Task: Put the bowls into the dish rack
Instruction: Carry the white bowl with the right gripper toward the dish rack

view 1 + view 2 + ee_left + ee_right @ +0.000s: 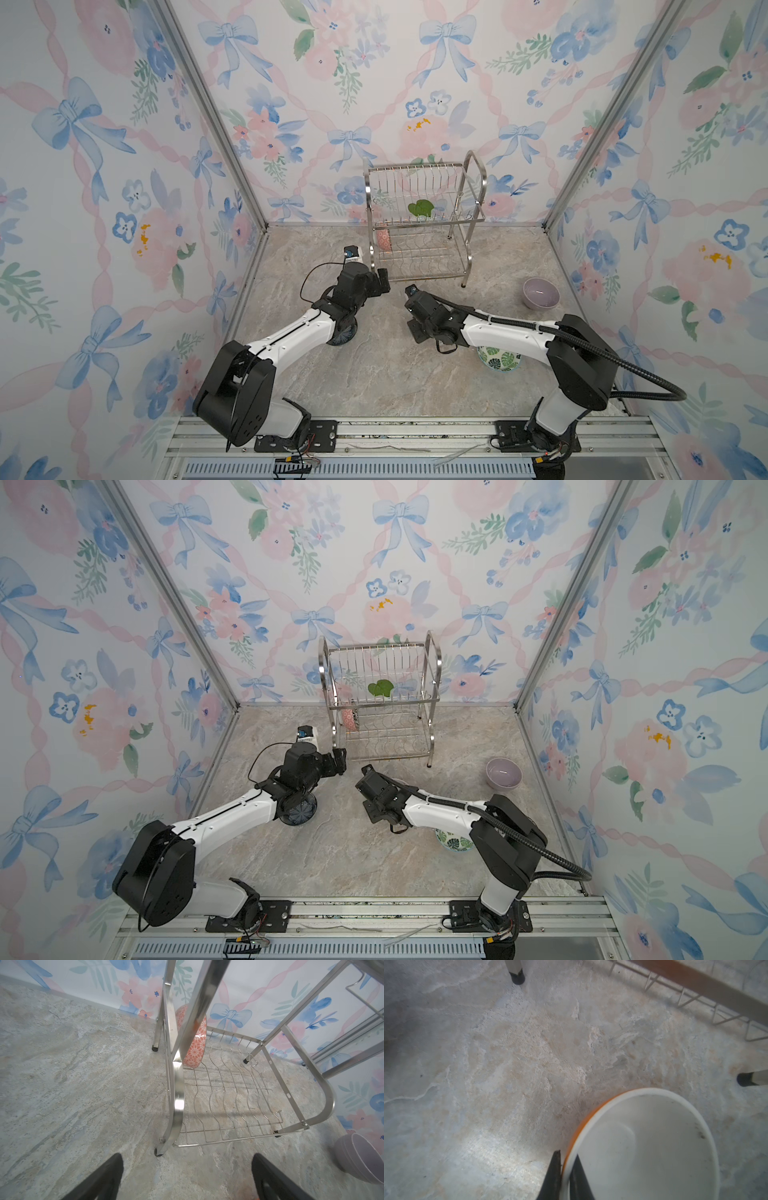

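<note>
I am holding the orange bowl with the dish rack [424, 277] standing free behind it, so next my left gripper grips the rack's front post [176, 1104] to keep the rack steady before the bowl goes in.
The steel dish rack [478, 174] [434, 663] stands at the back of the table. A pink-patterned bowl [384, 241] [195, 1047] stands on edge in its lower tier. My right gripper [566, 1155] is shut on the rim of an orange bowl [643, 1142], white inside, low over the table in front of the rack; in both top views my right gripper [410, 291] hides that bowl. My left gripper [188, 1159] [383, 279] is open and empty by the rack's front-left leg. A lilac bowl [540, 293] [357, 1159] sits to the right.
A green leaf-print bowl [498, 359] [453, 840] lies partly under my right forearm. A dark blue bowl [343, 332] [300, 812] sits under my left arm. The rack's legs [517, 975] stand close to the held bowl. Flowered walls enclose three sides.
</note>
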